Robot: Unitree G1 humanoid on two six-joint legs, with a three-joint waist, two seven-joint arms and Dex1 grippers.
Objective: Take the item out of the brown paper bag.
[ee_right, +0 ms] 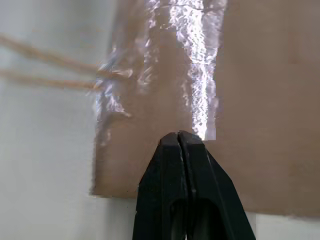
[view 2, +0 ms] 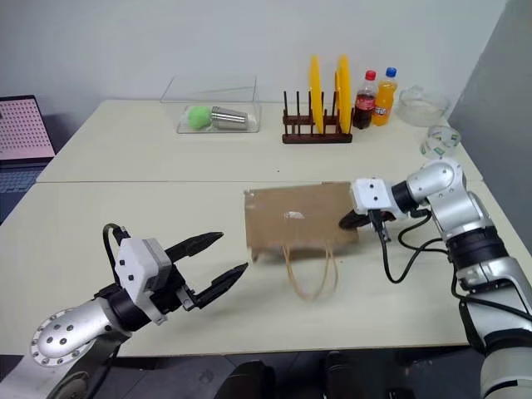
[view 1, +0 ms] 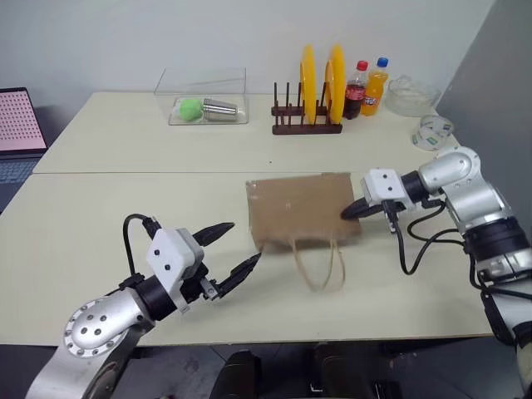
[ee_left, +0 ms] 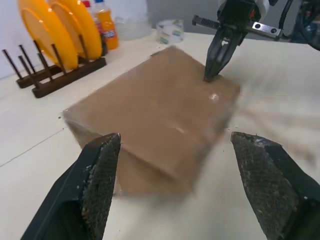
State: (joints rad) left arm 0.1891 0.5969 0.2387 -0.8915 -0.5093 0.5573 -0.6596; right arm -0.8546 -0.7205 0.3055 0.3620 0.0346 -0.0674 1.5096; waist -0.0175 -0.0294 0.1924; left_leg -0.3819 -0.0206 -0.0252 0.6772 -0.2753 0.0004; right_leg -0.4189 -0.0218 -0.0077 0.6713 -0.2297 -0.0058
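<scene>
My right gripper should back its closed fingers off, because they are over the brown paper bag's flat side (view 1: 335, 202), and my left gripper should take a loop handle (view 1: 300, 264).
The brown paper bag (view 1: 301, 208) lies flat and creased in the middle of the table, its two thin loop handles (view 1: 320, 266) trailing toward the near edge. My right gripper (view 1: 353, 210) is shut, its closed tips pointing down at the bag's right side; the right wrist view has the tips (ee_right: 178, 136) over the paper (ee_right: 250, 100). Nothing shows between them. My left gripper (view 1: 244, 241) hangs open just left of the bag's near left corner, and the bag (ee_left: 155, 115) lies beyond its spread fingers (ee_left: 100, 185). The item is hidden.
At the back stand a wooden rack with yellow plates (view 1: 320, 91), two soda bottles (view 1: 366, 87), a glass bowl (view 1: 410, 96) and a clear box (view 1: 204, 104) holding a green ball and a metal cup. A tape roll (view 1: 434, 133) lies at the right; a laptop (view 1: 17, 125) at far left.
</scene>
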